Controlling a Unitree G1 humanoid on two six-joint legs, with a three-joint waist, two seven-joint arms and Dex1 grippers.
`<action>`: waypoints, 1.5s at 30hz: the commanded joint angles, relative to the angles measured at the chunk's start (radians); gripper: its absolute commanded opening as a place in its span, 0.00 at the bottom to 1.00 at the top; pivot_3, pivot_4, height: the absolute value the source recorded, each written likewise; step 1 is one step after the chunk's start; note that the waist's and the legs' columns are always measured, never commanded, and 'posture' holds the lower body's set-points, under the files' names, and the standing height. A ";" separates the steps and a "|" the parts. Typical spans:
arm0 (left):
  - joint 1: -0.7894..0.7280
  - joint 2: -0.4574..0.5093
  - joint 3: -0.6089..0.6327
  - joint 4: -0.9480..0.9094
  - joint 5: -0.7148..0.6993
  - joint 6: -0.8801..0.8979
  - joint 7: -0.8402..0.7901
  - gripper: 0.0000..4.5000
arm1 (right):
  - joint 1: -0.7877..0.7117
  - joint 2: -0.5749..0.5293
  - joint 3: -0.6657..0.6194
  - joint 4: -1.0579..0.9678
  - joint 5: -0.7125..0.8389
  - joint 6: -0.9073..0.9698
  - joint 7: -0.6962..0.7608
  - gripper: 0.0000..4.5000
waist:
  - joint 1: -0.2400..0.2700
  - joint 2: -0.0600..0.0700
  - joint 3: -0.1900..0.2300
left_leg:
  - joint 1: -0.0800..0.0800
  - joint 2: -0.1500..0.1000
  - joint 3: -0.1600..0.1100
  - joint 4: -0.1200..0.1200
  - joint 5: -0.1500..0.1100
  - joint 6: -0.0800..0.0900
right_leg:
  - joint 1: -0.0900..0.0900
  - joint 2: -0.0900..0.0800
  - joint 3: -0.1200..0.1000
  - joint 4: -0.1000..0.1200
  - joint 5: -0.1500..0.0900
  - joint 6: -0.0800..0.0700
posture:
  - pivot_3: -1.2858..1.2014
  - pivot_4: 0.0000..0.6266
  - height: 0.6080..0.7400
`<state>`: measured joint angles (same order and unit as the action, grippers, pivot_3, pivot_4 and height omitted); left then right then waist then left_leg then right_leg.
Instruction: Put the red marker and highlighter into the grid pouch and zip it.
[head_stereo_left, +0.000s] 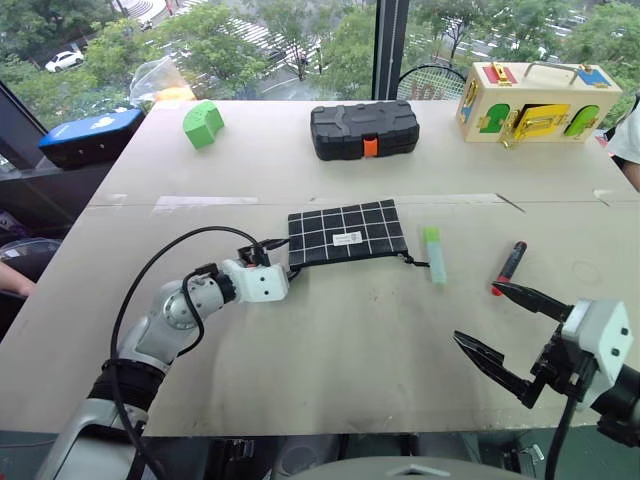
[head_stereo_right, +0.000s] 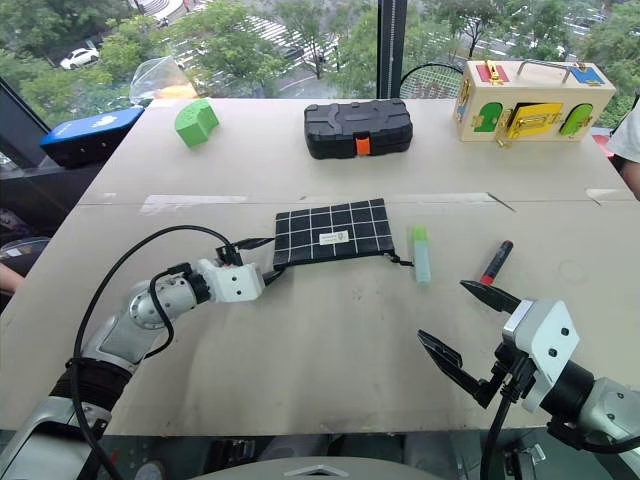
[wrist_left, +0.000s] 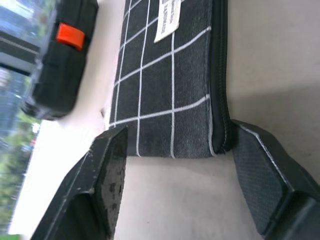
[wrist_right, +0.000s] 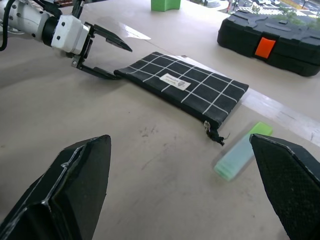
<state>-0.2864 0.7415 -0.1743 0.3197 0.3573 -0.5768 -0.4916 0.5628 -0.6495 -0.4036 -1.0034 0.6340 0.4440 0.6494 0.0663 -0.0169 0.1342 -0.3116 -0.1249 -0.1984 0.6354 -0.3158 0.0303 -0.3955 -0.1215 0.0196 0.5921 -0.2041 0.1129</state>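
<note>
The black pull cord (head_stereo_left: 415, 262) is across from my left gripper, so I expect the grid pouch (head_stereo_left: 347, 236) to unzip along its near edge toward that gripper when I pull.
The grid pouch (head_stereo_left: 345, 232) lies flat mid-table, its black pull cord (head_stereo_left: 411, 260) at its right end. My left gripper (head_stereo_left: 285, 257) is open at the pouch's left end, one finger on either side of that short edge (wrist_left: 165, 75). The pale green highlighter (head_stereo_left: 434, 253) lies just right of the pouch. Further right lies the red marker (head_stereo_left: 510, 267), red cap toward me. My right gripper (head_stereo_left: 478, 312) hovers open and empty nearer the table's front edge, short of the marker. The right wrist view looks across the highlighter (wrist_right: 244, 157) and pouch (wrist_right: 185, 87) to the left gripper (wrist_right: 124, 63).
Along the far side stand a green block (head_stereo_left: 203, 123), a black hard case with an orange latch (head_stereo_left: 363, 130) and a wooden latch box (head_stereo_left: 535, 100). A blue device (head_stereo_left: 92, 136) sits off the far left corner. A taped seam (head_stereo_left: 210, 201) crosses the table behind the pouch.
</note>
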 joint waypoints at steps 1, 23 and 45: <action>-0.045 0.008 -0.032 0.128 0.115 -0.026 0.096 0.72 | 0.001 0.003 -0.024 -0.035 0.015 -0.023 -0.005 1.00 | 0.003 0.000 0.000 | 0.000 0.000 0.000 0.000 0.000 0.000 | 0.000 0.000 0.000 0.000 0.000 0.000 | 0.52 0.24 1.00; -0.395 -0.083 -0.209 0.620 0.129 -0.219 0.058 0.10 | 0.073 -0.014 0.000 -0.044 0.012 -0.112 -0.110 1.00 | 0.000 0.005 -0.005 | 0.001 0.001 0.000 0.001 0.002 -0.002 | 0.000 0.001 -0.001 0.001 0.002 0.001 | 0.52 0.24 1.00; -0.136 -0.117 -0.065 -0.512 -0.272 0.901 -0.317 0.00 | -0.726 0.306 0.289 0.237 0.208 0.777 -0.750 0.89 | -0.028 -0.007 0.004 | -0.008 0.002 -0.002 0.002 0.000 0.000 | -0.008 0.005 0.000 -0.001 0.006 -0.008 | 0.52 0.24 1.00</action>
<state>-0.4263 0.6245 -0.2467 -0.1473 0.0698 0.3219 -0.8288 -0.1448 -0.3552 -0.0701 -0.7441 0.8020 1.1936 -0.0825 0.0381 -0.0234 0.1386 -0.3205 -0.1226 -0.2004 0.6372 -0.3158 0.0298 -0.4045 -0.1164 0.0196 0.5904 -0.1976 0.1049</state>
